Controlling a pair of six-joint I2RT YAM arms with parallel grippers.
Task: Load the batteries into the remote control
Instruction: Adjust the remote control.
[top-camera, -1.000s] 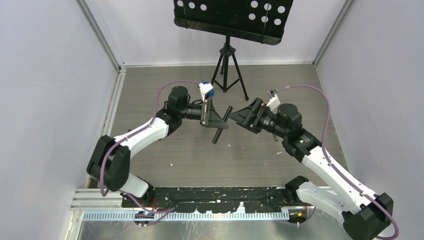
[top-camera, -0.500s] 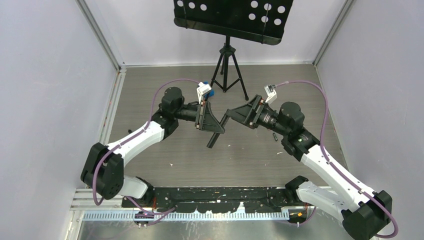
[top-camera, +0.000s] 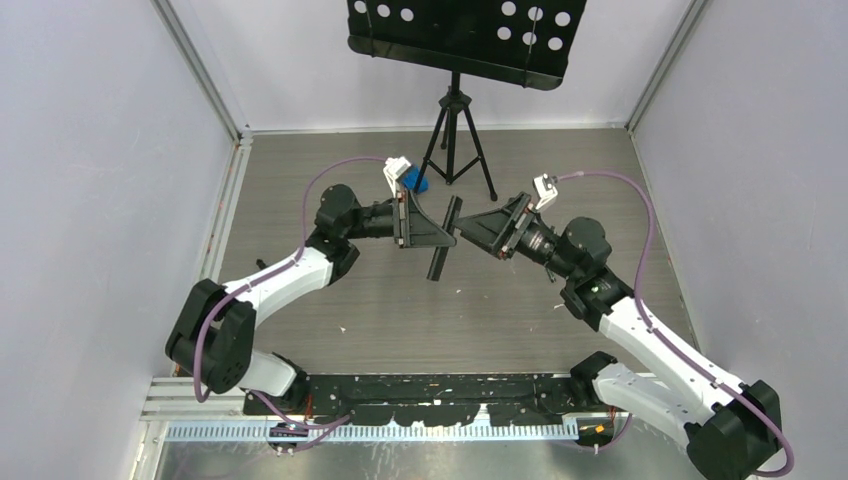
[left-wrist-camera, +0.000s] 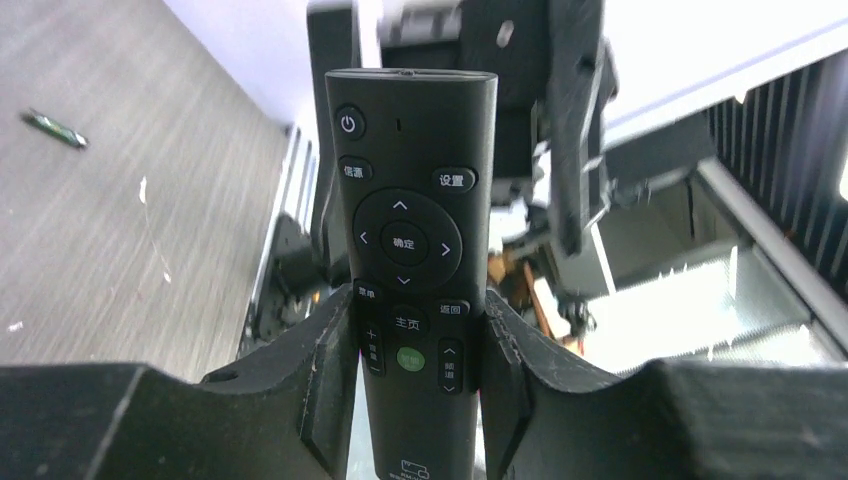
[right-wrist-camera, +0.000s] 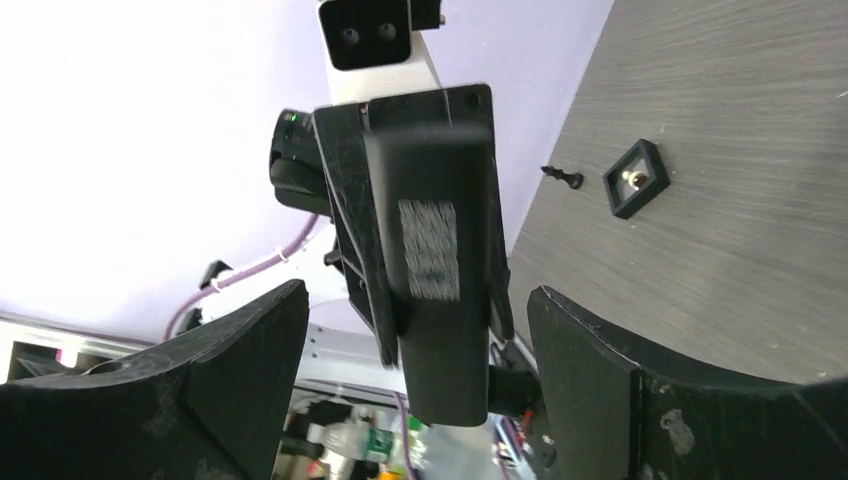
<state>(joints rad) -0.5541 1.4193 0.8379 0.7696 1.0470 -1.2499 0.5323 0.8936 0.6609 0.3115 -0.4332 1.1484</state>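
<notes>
Next, my right gripper grips the remote's lower end (right-wrist-camera: 445, 388) and pulls the cover off before the batteries go in, as the cover shuts the remote control's back (right-wrist-camera: 430, 255).
My left gripper (top-camera: 438, 240) (left-wrist-camera: 418, 340) is shut on the remote control (top-camera: 446, 238) (left-wrist-camera: 412, 210) and holds it in the air above the table's middle. The remote's button face is turned to the left wrist camera. Its plain back, with a grey label, faces my right gripper (top-camera: 467, 226) (right-wrist-camera: 418, 300) as the remote control (right-wrist-camera: 432, 270) shows there. The right jaws stand open on either side of the remote's end, clear of it. One dark greenish battery (left-wrist-camera: 50, 128) lies on the table; other batteries are out of view.
A black music stand on a tripod (top-camera: 455, 130) stands at the back middle. On the table lie a small black square frame (right-wrist-camera: 635, 178) and a tiny black piece (right-wrist-camera: 563, 177). Pale walls close in left, right and behind.
The left arm has swung the remote up, and it now stands steeper. The right gripper stays open close by it.
</notes>
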